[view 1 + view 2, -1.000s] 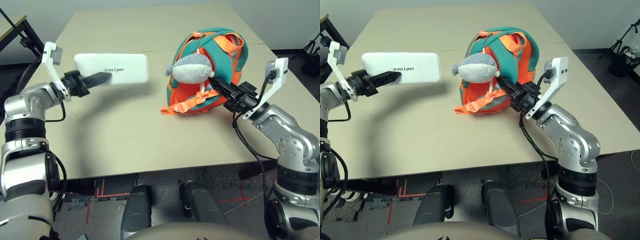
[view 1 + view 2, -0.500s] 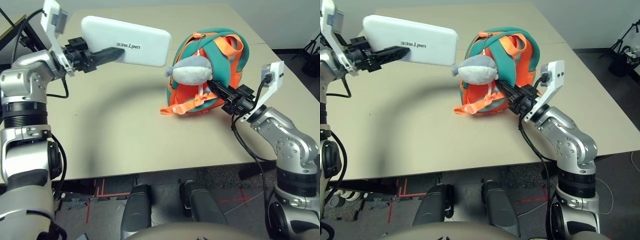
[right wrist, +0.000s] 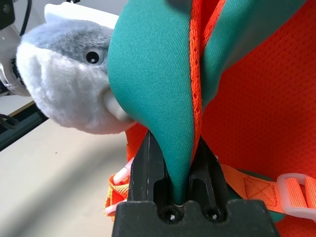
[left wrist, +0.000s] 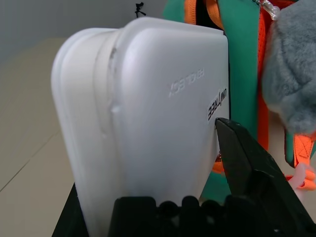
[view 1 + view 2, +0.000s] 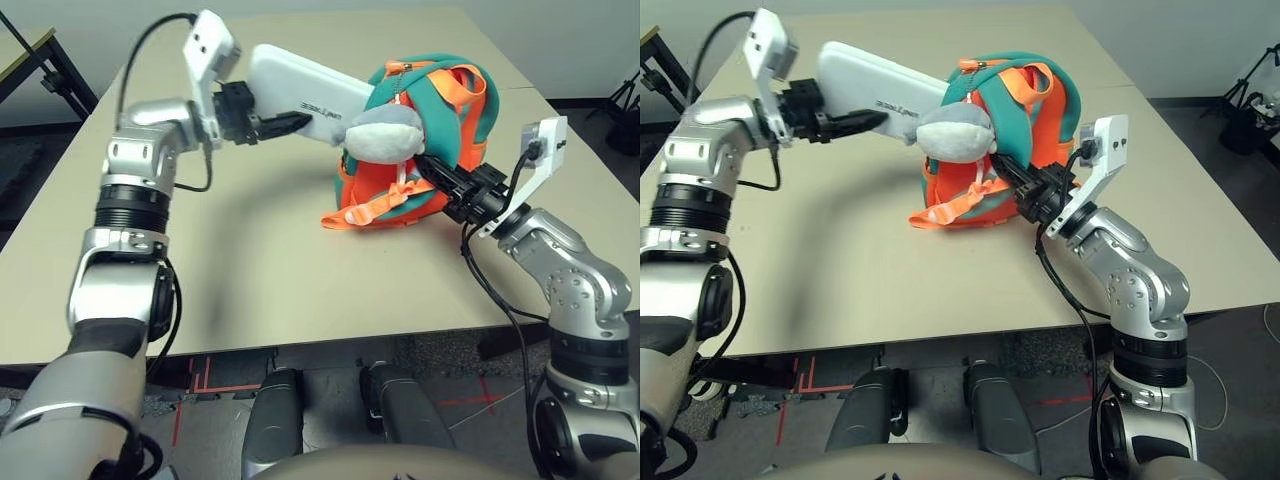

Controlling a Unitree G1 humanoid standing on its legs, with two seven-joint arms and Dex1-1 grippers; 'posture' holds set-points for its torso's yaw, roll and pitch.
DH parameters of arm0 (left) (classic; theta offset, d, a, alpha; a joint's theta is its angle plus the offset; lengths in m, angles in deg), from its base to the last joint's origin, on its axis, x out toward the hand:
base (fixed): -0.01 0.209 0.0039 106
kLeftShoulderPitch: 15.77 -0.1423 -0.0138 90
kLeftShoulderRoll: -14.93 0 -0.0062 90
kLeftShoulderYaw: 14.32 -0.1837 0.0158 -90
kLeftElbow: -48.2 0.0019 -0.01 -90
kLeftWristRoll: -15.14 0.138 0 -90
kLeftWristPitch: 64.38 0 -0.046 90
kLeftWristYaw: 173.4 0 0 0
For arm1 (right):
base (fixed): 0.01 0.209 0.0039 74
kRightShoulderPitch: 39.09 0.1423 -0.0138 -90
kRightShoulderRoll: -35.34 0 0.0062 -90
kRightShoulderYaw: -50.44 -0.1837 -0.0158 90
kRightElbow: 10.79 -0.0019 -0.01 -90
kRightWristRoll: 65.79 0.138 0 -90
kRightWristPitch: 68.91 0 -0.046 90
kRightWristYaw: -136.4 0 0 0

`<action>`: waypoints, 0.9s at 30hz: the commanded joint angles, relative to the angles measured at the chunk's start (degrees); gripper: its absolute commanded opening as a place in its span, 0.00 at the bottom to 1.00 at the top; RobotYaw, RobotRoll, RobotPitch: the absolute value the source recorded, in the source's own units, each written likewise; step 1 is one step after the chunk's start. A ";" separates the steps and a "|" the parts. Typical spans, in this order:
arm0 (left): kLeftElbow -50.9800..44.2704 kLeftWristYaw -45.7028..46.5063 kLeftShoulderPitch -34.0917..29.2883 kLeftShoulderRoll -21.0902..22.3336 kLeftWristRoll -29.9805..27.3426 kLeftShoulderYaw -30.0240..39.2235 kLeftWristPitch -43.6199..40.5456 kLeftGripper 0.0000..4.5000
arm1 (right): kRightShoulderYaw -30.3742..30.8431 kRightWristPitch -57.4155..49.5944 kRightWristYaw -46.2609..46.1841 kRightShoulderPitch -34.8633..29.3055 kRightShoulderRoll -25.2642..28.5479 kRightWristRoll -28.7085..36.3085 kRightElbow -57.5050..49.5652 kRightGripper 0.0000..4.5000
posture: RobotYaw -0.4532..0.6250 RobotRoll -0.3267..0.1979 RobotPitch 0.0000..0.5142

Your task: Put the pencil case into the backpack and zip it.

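Note:
My left gripper keeps pushing the pencil case in, as the pencil case's far end (image 4: 221,74) lines up with the backpack's opening (image 4: 204,15), until its fingers reach the backpack, and then lets go.
My left gripper (image 5: 290,118) is shut on the pencil case (image 5: 310,92), a flat white hard case held in the air and tilted. The case's far end meets the upper left side of the backpack (image 5: 450,120) and is hidden behind the grey plush shark (image 5: 385,135); I cannot tell whether it is inside the opening. The teal and orange backpack stands on the table at right of centre. My right gripper (image 5: 435,178) is shut on a teal fold of the backpack (image 3: 153,89), low on its right side, next to the orange straps (image 5: 375,207).
The beige table (image 5: 250,250) has open surface in front of and left of the backpack. Its right edge runs close behind my right arm. A dark stand (image 5: 45,70) is off the table's far left corner.
My left arm has carried the pencil case up and to the right, from the table's left side to the backpack. The right gripper has kept its hold on the backpack.

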 commanded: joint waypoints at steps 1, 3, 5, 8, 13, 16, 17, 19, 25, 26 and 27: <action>2.21 0.46 2.51 -2.03 1.68 -0.96 2.48 0.69 | 0.49 1.20 0.02 0.02 -0.38 -0.13 -0.79 0.02 | 0.25 0.62 0.16; 4.12 1.55 2.97 -3.28 2.88 -1.27 3.61 0.69 | 0.52 1.27 -0.06 -0.19 -0.49 -0.20 -1.00 0.02 | 0.24 0.62 0.17; 5.69 2.29 3.34 -4.36 3.60 -1.51 4.26 0.69 | 0.57 1.33 -0.13 -0.28 -0.52 -0.30 -1.10 0.02 | 0.24 0.62 0.16; 7.63 3.35 3.83 -6.36 4.29 -1.61 4.70 0.69 | 0.62 1.36 -0.27 -0.47 -0.49 -0.30 -1.29 0.02 | 0.23 0.62 0.16; 9.62 4.69 4.52 -9.57 5.48 -2.07 5.47 0.69 | 0.82 1.40 -0.26 -0.36 -0.28 -0.26 -1.25 0.02 | 0.23 0.62 0.16; 10.12 5.30 4.62 -11.01 6.14 -2.07 5.71 0.69 | 1.00 1.49 -0.30 -0.07 -0.29 -0.34 -1.02 0.02 | 0.23 0.62 0.17; 10.15 5.49 4.62 -11.43 6.27 -2.04 5.71 0.69 | 1.10 1.53 -0.31 0.00 -0.34 -0.40 -0.93 0.02 | 0.23 0.62 0.17; 10.01 5.68 4.52 -11.98 6.49 -2.12 5.62 0.69 | 1.29 1.59 -0.30 0.01 -0.44 -0.46 -0.84 0.02 | 0.24 0.62 0.17; 7.20 4.62 3.63 -11.73 5.60 -1.69 2.96 1.00 | 1.70 1.80 -0.30 -0.06 -0.62 -0.59 -0.63 0.02 | 0.24 0.62 0.17; 6.49 4.36 3.62 -11.37 5.32 -1.45 2.32 1.00 | 1.75 1.85 -0.26 0.02 -0.64 -0.63 -0.48 0.02 | 0.24 0.62 0.17; 5.48 4.08 3.46 -10.92 5.20 -1.35 1.79 1.00 | 1.81 1.88 -0.26 0.01 -0.69 -0.67 -0.47 0.02 | 0.24 0.62 0.17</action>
